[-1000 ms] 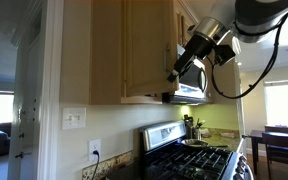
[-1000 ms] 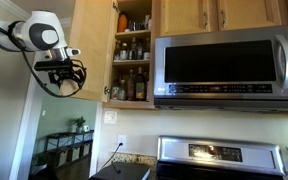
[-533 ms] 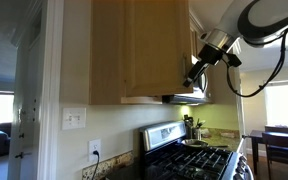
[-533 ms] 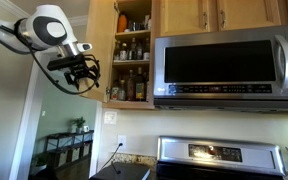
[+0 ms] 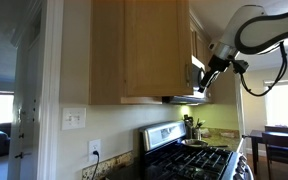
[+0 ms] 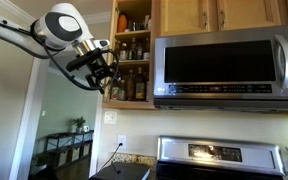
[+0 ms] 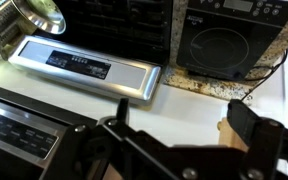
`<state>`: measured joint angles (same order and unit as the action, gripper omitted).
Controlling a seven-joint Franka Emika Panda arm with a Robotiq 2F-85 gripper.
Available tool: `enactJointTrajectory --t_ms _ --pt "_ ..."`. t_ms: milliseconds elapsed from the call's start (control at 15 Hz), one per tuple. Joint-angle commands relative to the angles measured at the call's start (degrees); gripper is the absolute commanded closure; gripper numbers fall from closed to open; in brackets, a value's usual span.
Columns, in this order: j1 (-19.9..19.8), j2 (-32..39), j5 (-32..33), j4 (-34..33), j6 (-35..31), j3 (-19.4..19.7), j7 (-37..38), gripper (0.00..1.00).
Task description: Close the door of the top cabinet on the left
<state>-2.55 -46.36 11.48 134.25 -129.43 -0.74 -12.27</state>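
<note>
The far edge of the door touches the cabinet while the door's lower outer edge stands out by the robot's gripper, so the door will swing flush when the robot pushes.
The top cabinet is tall light tan wood; in an exterior view its opening shows shelves of bottles. Its door is partly swung in and appears as a narrow tan strip left of the opening. My gripper is at the door's lower outer edge, also seen in an exterior view. In the wrist view the gripper is open, with a tan wood edge just inside its right finger. The door's handle is visible in an exterior view.
A stainless microwave hangs right of the cabinet, also in an exterior view. A stove stands below, with its control panel in the wrist view. Short cabinets sit above the microwave. A wall is close beside the cabinet.
My gripper has moved toward the cabinet opening along with the door. The door has swung from wide open to partly closed.
</note>
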Motion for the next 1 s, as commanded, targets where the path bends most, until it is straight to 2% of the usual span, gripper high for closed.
enactJointTrajectory --t_ms 0,267,400,667,933 --pt "1.8 -2.7 1.5 0.6 10.0 1.0 -3.1 0.00" --pt "7.5 -5.4 -1.9 0.5 23.4 1.6 -8.7 0.00" --pt "9.9 -6.4 -3.2 0.2 25.9 0.8 -8.9 0.26" --pt "13.2 -6.1 -5.5 -1.4 22.1 -1.8 -5.8 0.54" --pt "12.8 -3.6 -5.0 -3.6 13.2 -4.9 -2.2 0.80"
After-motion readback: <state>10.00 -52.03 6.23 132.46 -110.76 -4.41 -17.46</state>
